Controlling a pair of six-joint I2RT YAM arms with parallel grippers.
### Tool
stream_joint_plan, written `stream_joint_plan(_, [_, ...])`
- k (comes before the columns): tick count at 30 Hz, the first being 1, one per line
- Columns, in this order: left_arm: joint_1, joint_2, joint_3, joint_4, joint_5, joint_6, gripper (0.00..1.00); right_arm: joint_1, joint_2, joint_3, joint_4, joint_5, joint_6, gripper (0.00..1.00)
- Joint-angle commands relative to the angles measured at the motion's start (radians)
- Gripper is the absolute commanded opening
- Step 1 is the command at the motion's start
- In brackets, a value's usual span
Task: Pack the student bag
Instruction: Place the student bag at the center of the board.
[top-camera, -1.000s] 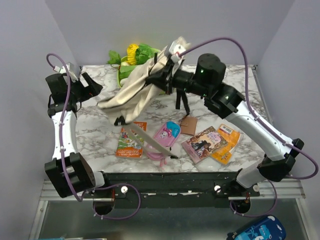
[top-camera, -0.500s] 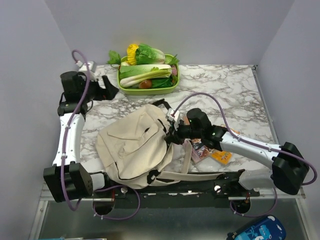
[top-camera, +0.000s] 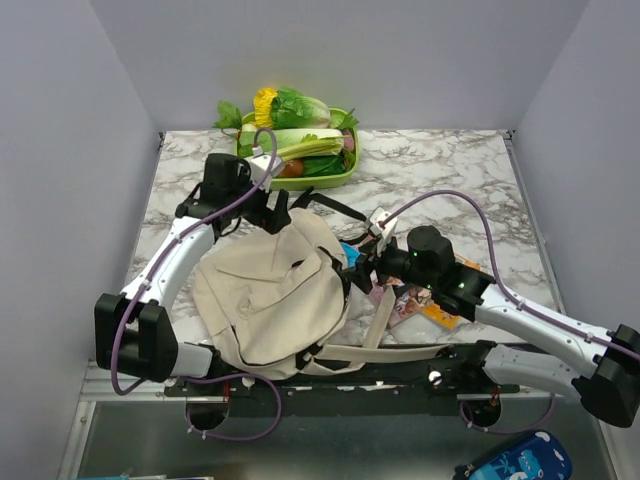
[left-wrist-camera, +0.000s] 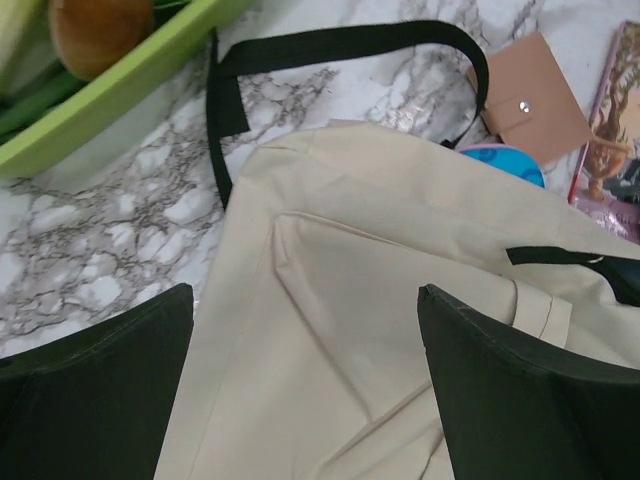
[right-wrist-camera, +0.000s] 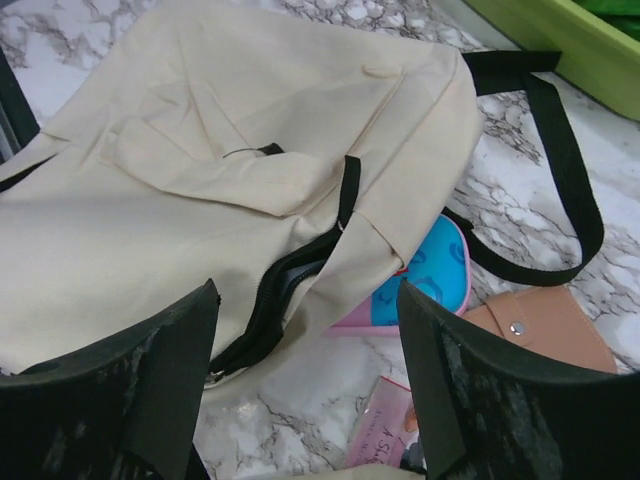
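My left gripper is going to take the black tab (right-wrist-camera: 270, 149) by the bag's flap while my right gripper pinches the side zipper's edge, because the side zipper (right-wrist-camera: 288, 287) is open only a little.
The student bag (top-camera: 265, 300) lies flat on the marble table, cream canvas with a black carry loop (left-wrist-camera: 330, 40) at its far end. Its side zipper (right-wrist-camera: 285, 285) gapes a little. My left gripper (top-camera: 272, 212) hovers open over the bag's far end, cream fabric (left-wrist-camera: 340, 330) between its fingers, nothing held. My right gripper (top-camera: 352, 268) stands open just right of the bag, its fingers either side of the zipper edge and bare marble (right-wrist-camera: 308, 300). A pink and blue pencil case (right-wrist-camera: 430, 275) pokes out from under the bag.
A green tray (top-camera: 300, 178) of vegetables stands at the back. A tan wallet (right-wrist-camera: 545, 335) and picture books (top-camera: 430, 298) lie right of the bag. A long beige strap (top-camera: 385, 350) trails along the front edge.
The bag, held up in my right gripper a second ago, now lies on the table and that gripper has opened off it. My left arm has swung in from the far left.
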Motion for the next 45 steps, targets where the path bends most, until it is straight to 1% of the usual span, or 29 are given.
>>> stream_joint_plan(1, [-0.070, 0.019, -0.047, -0.017, -0.057, 0.093, 0.99, 0.003, 0.036, 0.037, -0.009, 0.042, 0.128, 0.84])
stream_joint_plan(2, [-0.073, 0.033, -0.054, -0.013, -0.068, 0.094, 0.99, 0.005, 0.069, 0.072, -0.009, 0.035, 0.146, 0.86])
stream_joint_plan(4, [-0.075, 0.045, -0.080, 0.020, -0.093, 0.102, 0.99, 0.005, 0.164, 0.115, -0.027, -0.005, 0.199, 0.92])
stream_joint_plan(7, [-0.075, 0.071, -0.105, 0.062, -0.195, 0.112, 0.99, 0.005, 0.236, 0.151, -0.032, -0.039, 0.226, 0.94])
stream_joint_plan(8, [-0.075, 0.082, -0.108, 0.095, -0.226, 0.111, 0.99, 0.005, 0.244, 0.152, -0.032, -0.041, 0.225, 0.94])
stream_joint_plan(9, [-0.073, 0.088, -0.113, 0.111, -0.288, 0.111, 0.99, 0.006, 0.251, 0.155, -0.043, -0.045, 0.217, 0.95])
stream_joint_plan(11, [-0.066, 0.102, -0.123, 0.161, -0.330, 0.113, 0.99, 0.005, 0.264, 0.157, -0.061, -0.030, 0.208, 0.95])
stream_joint_plan(14, [-0.043, 0.136, -0.110, 0.187, -0.367, 0.114, 0.99, 0.005, 0.267, 0.155, -0.106, -0.005, 0.183, 0.95])
stream_joint_plan(17, [-0.014, 0.191, -0.071, 0.171, -0.351, 0.096, 0.99, 0.006, 0.252, 0.129, -0.119, -0.028, 0.182, 0.94])
stream_joint_plan(20, [0.002, 0.257, -0.059, 0.163, -0.338, 0.108, 0.99, 0.006, 0.245, 0.100, -0.124, -0.068, 0.194, 0.90])
stream_joint_plan(23, [0.002, 0.303, -0.070, 0.157, -0.298, 0.138, 0.99, 0.006, 0.250, 0.079, -0.123, -0.093, 0.209, 0.82])
stream_joint_plan(24, [0.002, 0.314, -0.071, 0.155, -0.289, 0.143, 0.99, 0.005, 0.251, 0.074, -0.115, -0.108, 0.213, 0.77])
stream_joint_plan(25, [0.003, 0.321, -0.077, 0.152, -0.283, 0.149, 0.99, 0.005, 0.254, 0.069, -0.110, -0.114, 0.222, 0.75])
stream_joint_plan(27, [0.005, 0.337, -0.084, 0.148, -0.265, 0.169, 0.97, 0.005, 0.259, 0.059, -0.092, -0.126, 0.228, 0.69])
stream_joint_plan(29, [0.011, 0.341, -0.087, 0.143, -0.251, 0.175, 0.88, 0.005, 0.270, 0.053, -0.083, -0.128, 0.237, 0.65])
stream_joint_plan(30, [0.013, 0.341, -0.087, 0.141, -0.246, 0.177, 0.83, 0.005, 0.273, 0.050, -0.075, -0.123, 0.242, 0.59])
stream_joint_plan(31, [0.019, 0.338, -0.084, 0.137, -0.237, 0.175, 0.71, 0.006, 0.274, 0.048, -0.073, -0.120, 0.240, 0.55])
stream_joint_plan(32, [0.028, 0.332, -0.082, 0.132, -0.231, 0.177, 0.63, 0.005, 0.276, 0.046, -0.070, -0.114, 0.240, 0.51])
stream_joint_plan(33, [0.034, 0.326, -0.081, 0.129, -0.223, 0.172, 0.52, 0.005, 0.278, 0.048, -0.069, -0.107, 0.234, 0.44])
stream_joint_plan(34, [0.040, 0.317, -0.078, 0.125, -0.219, 0.165, 0.34, 0.005, 0.276, 0.056, -0.069, -0.100, 0.233, 0.40])
stream_joint_plan(35, [0.058, 0.299, -0.074, 0.119, -0.214, 0.159, 0.28, 0.005, 0.274, 0.060, -0.069, -0.094, 0.228, 0.36])
stream_joint_plan(36, [0.069, 0.286, -0.071, 0.112, -0.206, 0.154, 0.23, 0.005, 0.273, 0.068, -0.069, -0.081, 0.220, 0.28])
stream_joint_plan(37, [0.081, 0.273, -0.064, 0.096, -0.188, 0.145, 0.15, 0.006, 0.271, 0.082, -0.069, -0.073, 0.213, 0.21])
stream_joint_plan(38, [0.095, 0.244, -0.059, 0.085, -0.180, 0.140, 0.12, 0.006, 0.267, 0.094, -0.070, -0.067, 0.203, 0.13])
stream_joint_plan(39, [0.123, 0.223, -0.053, 0.079, -0.176, 0.136, 0.09, 0.005, 0.265, 0.105, -0.073, -0.047, 0.193, 0.01])
stream_joint_plan(40, [0.143, 0.205, -0.041, 0.059, -0.163, 0.128, 0.05, 0.006, 0.264, 0.117, -0.073, -0.033, 0.170, 0.01])
stream_joint_plan(42, [0.184, 0.148, -0.025, 0.040, -0.127, 0.120, 0.01, 0.005, 0.262, 0.161, -0.081, -0.004, 0.141, 0.01])
stream_joint_plan(45, [0.255, 0.085, 0.008, -0.010, -0.074, 0.120, 0.00, 0.005, 0.276, 0.238, -0.086, 0.019, 0.066, 0.01])
